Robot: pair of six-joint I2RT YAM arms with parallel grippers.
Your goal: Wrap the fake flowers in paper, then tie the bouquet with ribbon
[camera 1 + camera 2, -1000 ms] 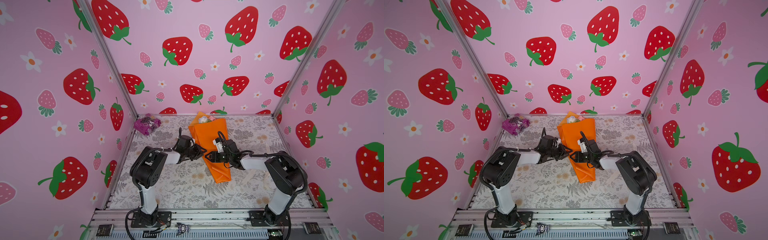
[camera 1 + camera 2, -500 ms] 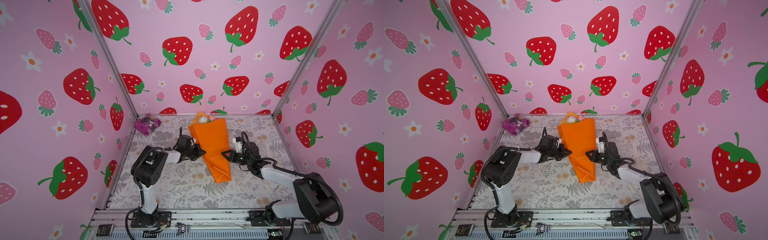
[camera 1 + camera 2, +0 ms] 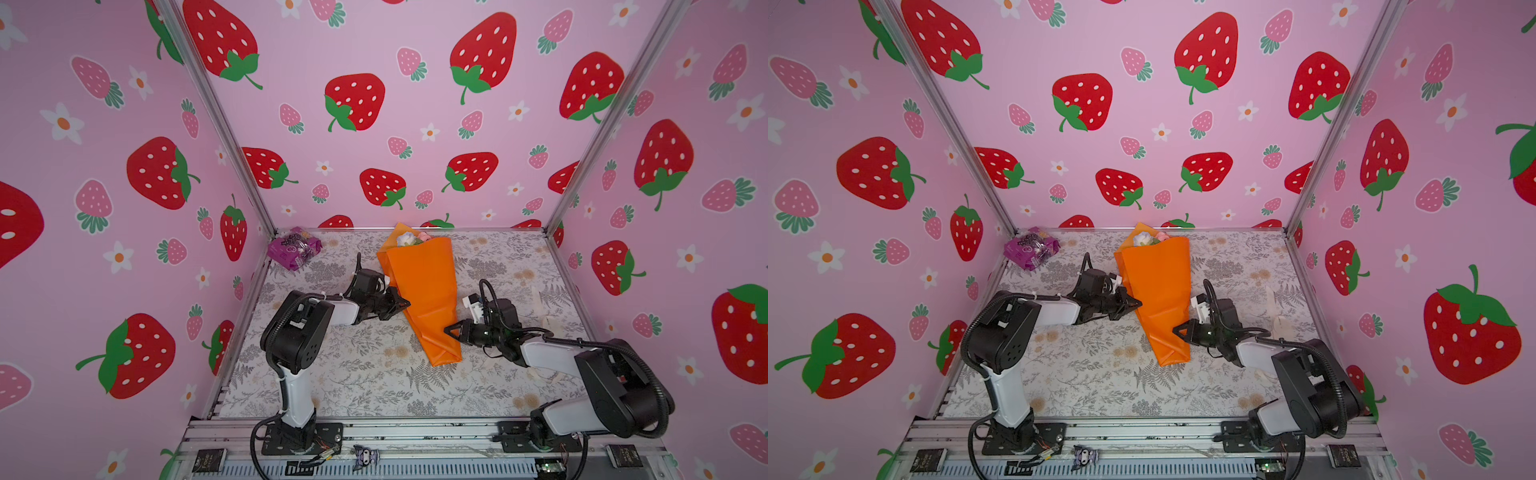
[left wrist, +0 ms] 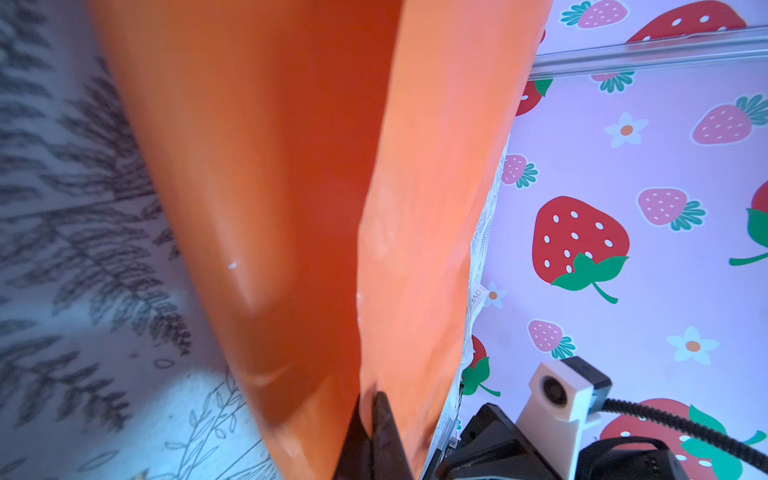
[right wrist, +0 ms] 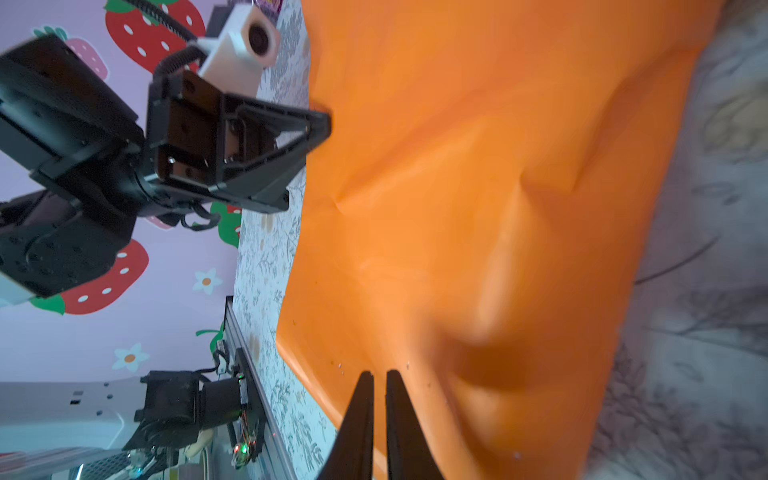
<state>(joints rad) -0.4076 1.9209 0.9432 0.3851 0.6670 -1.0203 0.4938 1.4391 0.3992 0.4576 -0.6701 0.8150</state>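
Observation:
The cone's lower paper (image 3: 437,333) is under my right gripper, below my left gripper's pinch, so my right gripper should move back to the cone's edge (image 3: 455,305) opposite that pinch.
The bouquet of fake flowers (image 3: 419,286) (image 3: 1158,286) lies on the table as an orange paper cone. White and pink blooms (image 3: 411,239) peek out at its far end. My left gripper (image 3: 407,304) (image 3: 1139,303) sits at the cone's left edge and is shut on a fold of the orange paper (image 4: 415,208); the wrist view shows the fingers (image 4: 384,415) pinching it. My right gripper (image 3: 448,330) (image 5: 379,374) points at the cone's lower right side. Its jaws stand nearly together with a thin slit, and no paper shows between them.
A crinkly purple packet (image 3: 294,247) lies in the far left corner. A pale cream strip (image 3: 548,320) lies near the right wall. Pink strawberry walls close in three sides, and an aluminium rail (image 3: 415,432) runs along the front edge.
The right gripper left the middle of the paper, swung out to the right, came in at the cone's lower right side and closed its jaws. The left gripper closed on the paper's left edge.

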